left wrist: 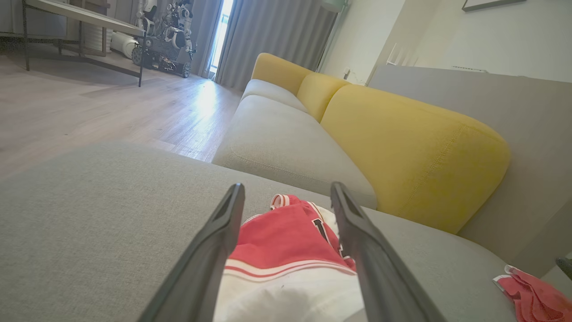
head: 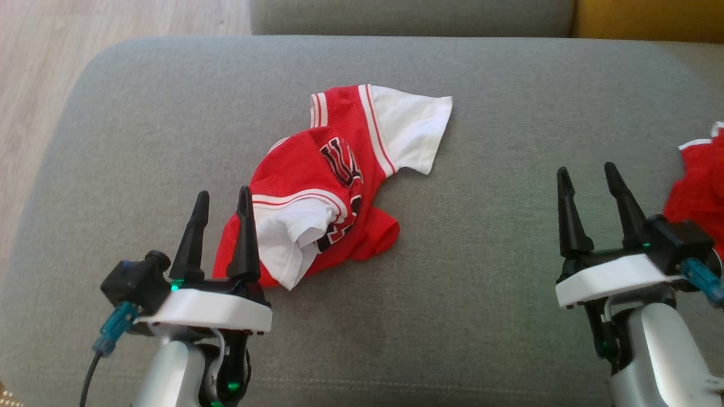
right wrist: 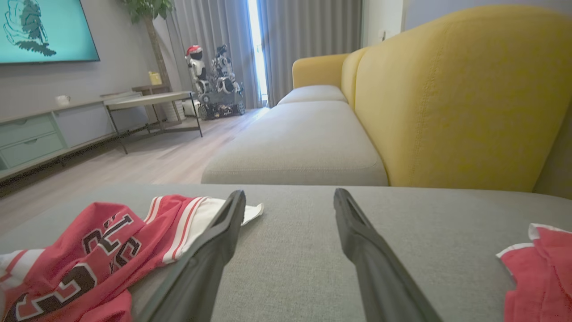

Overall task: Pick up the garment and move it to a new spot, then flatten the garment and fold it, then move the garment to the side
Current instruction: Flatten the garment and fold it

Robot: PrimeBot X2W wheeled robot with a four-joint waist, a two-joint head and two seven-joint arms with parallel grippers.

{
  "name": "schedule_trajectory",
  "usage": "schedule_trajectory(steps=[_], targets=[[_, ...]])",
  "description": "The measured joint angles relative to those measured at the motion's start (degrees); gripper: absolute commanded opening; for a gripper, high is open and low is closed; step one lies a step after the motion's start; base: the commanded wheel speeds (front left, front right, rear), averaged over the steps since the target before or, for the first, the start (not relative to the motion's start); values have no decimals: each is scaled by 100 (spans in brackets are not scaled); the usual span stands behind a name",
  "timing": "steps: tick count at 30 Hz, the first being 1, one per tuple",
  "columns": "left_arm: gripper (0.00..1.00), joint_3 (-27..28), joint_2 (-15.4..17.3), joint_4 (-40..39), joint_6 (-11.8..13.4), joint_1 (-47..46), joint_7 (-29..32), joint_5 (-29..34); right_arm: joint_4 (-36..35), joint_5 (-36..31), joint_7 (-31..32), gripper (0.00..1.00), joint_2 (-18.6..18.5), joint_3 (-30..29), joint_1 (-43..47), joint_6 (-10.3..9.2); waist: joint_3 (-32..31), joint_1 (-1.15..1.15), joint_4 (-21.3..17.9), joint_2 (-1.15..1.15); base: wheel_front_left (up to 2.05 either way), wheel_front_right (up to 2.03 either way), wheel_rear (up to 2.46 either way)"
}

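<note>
The jersey will drag along still bunched up when I pull its far white sleeve (head: 412, 129), because the near white sleeve (head: 293, 230) is folded over the jersey.
The garment (head: 334, 181) is a small red jersey with white sleeves and black lettering, lying crumpled in the middle of the grey cushion (head: 481, 271). It also shows in the left wrist view (left wrist: 290, 241) and the right wrist view (right wrist: 103, 246). My left gripper (head: 222, 195) stands open at the jersey's near left edge, with one white sleeve just right of its right finger; nothing is held. In the left wrist view the jersey lies between and beyond the left fingers (left wrist: 214, 250). My right gripper (head: 588, 169) is open over bare cushion, well right of the jersey.
A second red and white cloth (head: 701, 186) lies at the cushion's right edge. Wooden floor (head: 34, 85) drops off to the left. Yellow sofa backrests (right wrist: 464, 98) rise beyond the cushion; a low table (right wrist: 147, 100) and another robot (right wrist: 214, 85) stand far off.
</note>
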Motion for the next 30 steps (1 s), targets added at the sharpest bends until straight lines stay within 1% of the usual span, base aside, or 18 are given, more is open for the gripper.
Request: schedule_trajectory(steps=[6, 10, 15, 18, 20, 24, 30], targets=[[100, -73, 0, 3, -1, -31, 0, -9, -29, -1, 414, 100, 12, 154, -101, 0, 202, 0, 164, 0, 0, 0, 0], [100, -156, 1, 24, 0, -147, 0, -20, 152, 180, 705, 100, 1, 233, -491, 0, 395, 0, 316, 0, 0, 0, 0], [100, -270, -1, 13, 10, -400, 0, -77, 595, 499, 1099, 100, -94, 416, -1188, 0, 711, 0, 555, 0, 0, 0, 0], [100, -376, -1, 10, 36, -490, 0, -131, 990, 795, 1315, 100, -149, 359, -1547, 0, 898, 0, 738, 0, 0, 0, 0], [100, -430, -11, -4, 60, -506, 0, -179, 1256, 882, 1428, 100, -168, 224, -1739, 0, 1001, 1, 878, 0, 0, 0, 0], [100, -422, -4, -48, 146, -507, 0, -237, 1766, 892, 1686, 100, -183, 30, -2101, 0, 1214, 0, 1122, 0, 0, 0, 0], [100, -498, -8, -49, 154, -558, 0, -337, 2345, 802, 1823, 100, -357, 124, -2543, 0, 1457, 1, 1403, 0, 0, 0, 0]])
